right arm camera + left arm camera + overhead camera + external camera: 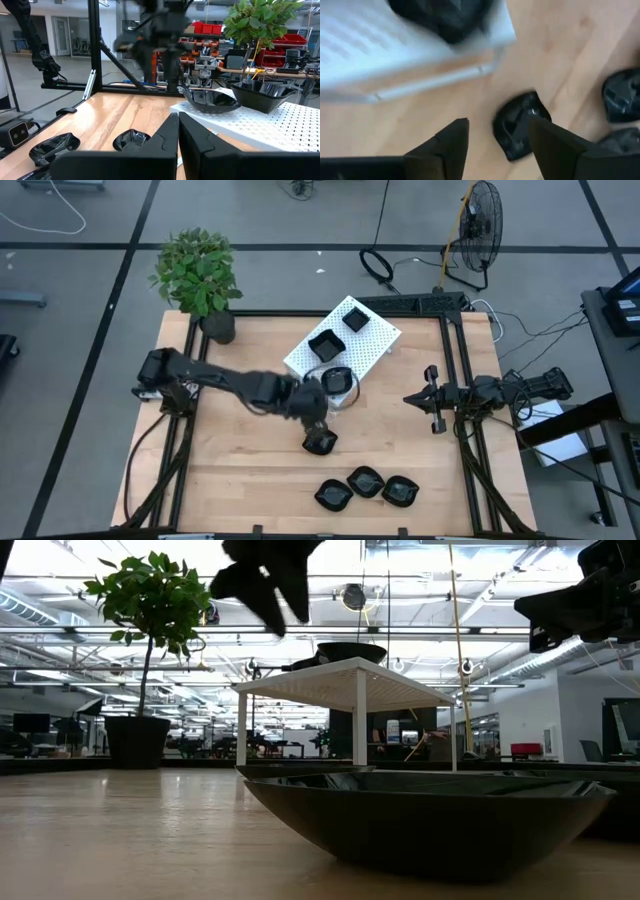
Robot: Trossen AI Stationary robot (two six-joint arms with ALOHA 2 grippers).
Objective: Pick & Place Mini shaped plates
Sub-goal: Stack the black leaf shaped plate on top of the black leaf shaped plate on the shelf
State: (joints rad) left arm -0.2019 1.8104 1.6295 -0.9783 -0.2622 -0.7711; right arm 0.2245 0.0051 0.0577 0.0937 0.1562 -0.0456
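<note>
The lone plate (320,443) lies clear of the white shelf, with its rim below my left gripper's open fingers. I go on moving down until they straddle that rim (500,126).
Three glossy black mini shaped plates sit on top of the white perforated box (345,340): one (355,317) at its far end, one (325,345) in the middle, and one (337,378) at its near corner. Another plate (320,442) (520,127) lies on the wooden table in front of the box. Three more (333,495) (365,480) (400,491) lie near the front edge. My left gripper (316,418) (498,122) hangs open, well above the table, over the lone plate and touching nothing. My right gripper (432,400) (178,120) waits shut at the table's right side.
A potted plant (200,275) stands at the table's far left corner. A black frame rail (450,380) runs along the table's right side. In the low view a plate (430,820) lies close in front of the camera. Bare wood (230,460) spreads to the left of the plates.
</note>
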